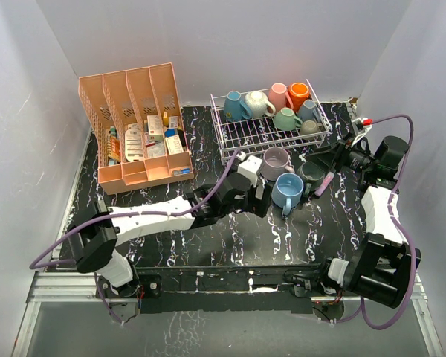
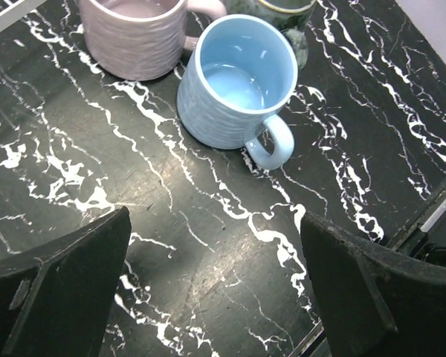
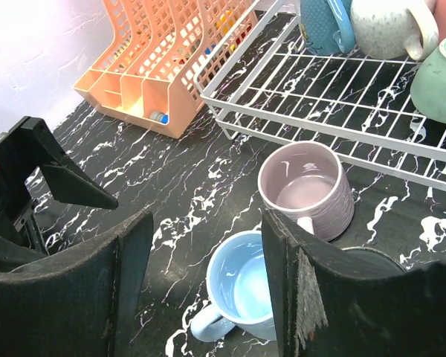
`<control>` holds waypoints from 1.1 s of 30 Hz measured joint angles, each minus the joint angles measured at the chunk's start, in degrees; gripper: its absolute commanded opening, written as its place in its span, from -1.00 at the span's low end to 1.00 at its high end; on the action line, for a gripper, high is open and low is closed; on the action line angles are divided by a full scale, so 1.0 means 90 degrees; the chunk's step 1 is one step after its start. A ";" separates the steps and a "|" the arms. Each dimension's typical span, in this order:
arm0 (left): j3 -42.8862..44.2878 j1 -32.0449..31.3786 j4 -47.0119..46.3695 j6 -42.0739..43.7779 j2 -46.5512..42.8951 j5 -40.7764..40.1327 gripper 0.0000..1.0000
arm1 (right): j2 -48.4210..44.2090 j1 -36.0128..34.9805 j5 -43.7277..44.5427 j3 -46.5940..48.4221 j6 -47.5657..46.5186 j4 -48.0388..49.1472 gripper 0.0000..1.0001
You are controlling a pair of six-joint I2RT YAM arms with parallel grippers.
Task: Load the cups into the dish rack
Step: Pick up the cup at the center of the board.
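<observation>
The light blue mug is crowding the dark grey mug's handle (image 1: 306,191). My left gripper should take the light blue mug's rim (image 1: 275,190) and lift that mug out of the way first.
The white wire dish rack (image 1: 238,141) holds several mugs: teal (image 1: 234,105), cream (image 1: 256,103), pink (image 1: 279,95), orange (image 1: 298,94), mint (image 1: 286,119) and others. On the table in front of it stand a lilac mug (image 1: 275,162), a light blue mug (image 1: 288,190) and a dark grey mug (image 1: 312,173). My left gripper (image 1: 262,192) is open and empty, raised above the table beside the light blue mug (image 2: 238,82). My right gripper (image 1: 333,158) is open and empty, above the dark grey mug; the light blue mug (image 3: 241,286) and lilac mug (image 3: 308,190) show below its fingers (image 3: 126,275).
A salmon-pink slotted organizer (image 1: 134,111) with small items stands at the back left. A small pink stick (image 1: 325,182) lies by the dark grey mug. White walls close in on three sides. The left gripper (image 3: 52,175) shows in the right wrist view.
</observation>
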State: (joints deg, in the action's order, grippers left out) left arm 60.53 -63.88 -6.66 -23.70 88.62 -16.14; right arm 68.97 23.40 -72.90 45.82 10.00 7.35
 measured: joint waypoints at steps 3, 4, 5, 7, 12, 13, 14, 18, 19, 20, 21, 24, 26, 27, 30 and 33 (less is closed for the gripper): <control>0.0199 0.0024 0.0000 0.0034 0.0180 0.0155 0.95 | 0.0000 0.0010 0.0058 0.0000 -0.0029 -0.0027 0.25; 0.0214 0.0068 -0.0027 0.0012 0.0209 0.0265 0.95 | 0.0000 0.0019 0.0073 0.0000 -0.0039 -0.0032 0.25; 0.0214 0.0090 -0.0041 -0.0022 0.0228 0.0364 0.95 | 0.0000 0.0029 0.0085 0.0000 -0.0049 -0.0032 0.25; 0.0214 0.0211 -0.0078 -0.0172 0.0272 0.0644 0.95 | 0.0000 0.0046 0.0109 0.0000 -0.0056 -0.0032 0.25; 0.0216 0.0726 -0.0236 -0.0801 0.0488 0.1168 0.95 | 0.0000 0.0070 0.0136 0.0000 -0.0075 -0.0034 0.25; 0.0240 0.0814 -0.0226 -0.0918 0.0559 0.1205 0.95 | 0.0000 0.0075 0.0138 0.0000 -0.0075 -0.0034 0.25; 0.0274 0.0869 -0.0209 -0.1003 0.0636 0.1205 0.94 | 0.0000 0.0080 0.0151 0.0000 -0.0075 -0.0034 0.25; 0.0797 0.0947 0.0160 -0.1379 0.1137 0.1056 0.89 | 0.0000 0.0080 0.0180 0.0000 -0.0083 -0.0036 0.25; 0.0986 0.0937 0.0308 -0.1457 0.1260 0.0981 0.88 | 0.0002 0.0080 0.0189 0.0000 -0.0085 -0.0036 0.25; 0.1168 0.0913 0.0481 -0.1535 0.1365 0.0860 0.87 | 0.0002 0.0080 0.0206 0.0000 -0.0090 -0.0039 0.25; 0.1375 0.0884 0.0673 -0.1596 0.1469 0.0695 0.86 | 0.0002 0.0080 0.0219 0.0000 -0.0095 -0.0039 0.25; 0.2118 0.0726 0.1290 -0.1717 0.1851 0.0087 0.80 | 0.0002 0.0085 0.0270 0.0000 -0.0100 -0.0049 0.25; 0.2620 0.0605 0.1690 -0.1770 0.2127 -0.0313 0.71 | 0.0002 0.0092 0.0306 0.0000 -0.0102 -0.0078 0.25; 0.2895 0.0529 0.1911 -0.1787 0.2293 -0.0522 0.65 | 0.0002 0.0097 0.0328 0.0000 -0.0107 -0.0102 0.25; 0.3512 0.0362 0.2414 -0.1824 0.2703 -0.1020 0.52 | 0.0002 0.0124 0.0430 0.0000 -0.0148 -0.0199 0.25; 0.3895 0.0243 0.2786 -0.1824 0.2985 -0.1360 0.39 | 0.0002 0.0136 0.0520 0.0000 -0.0209 -0.0316 0.25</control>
State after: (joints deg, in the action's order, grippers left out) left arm 95.59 -61.69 18.41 -40.12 115.48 -28.38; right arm 68.99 24.62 -68.23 45.82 8.12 4.51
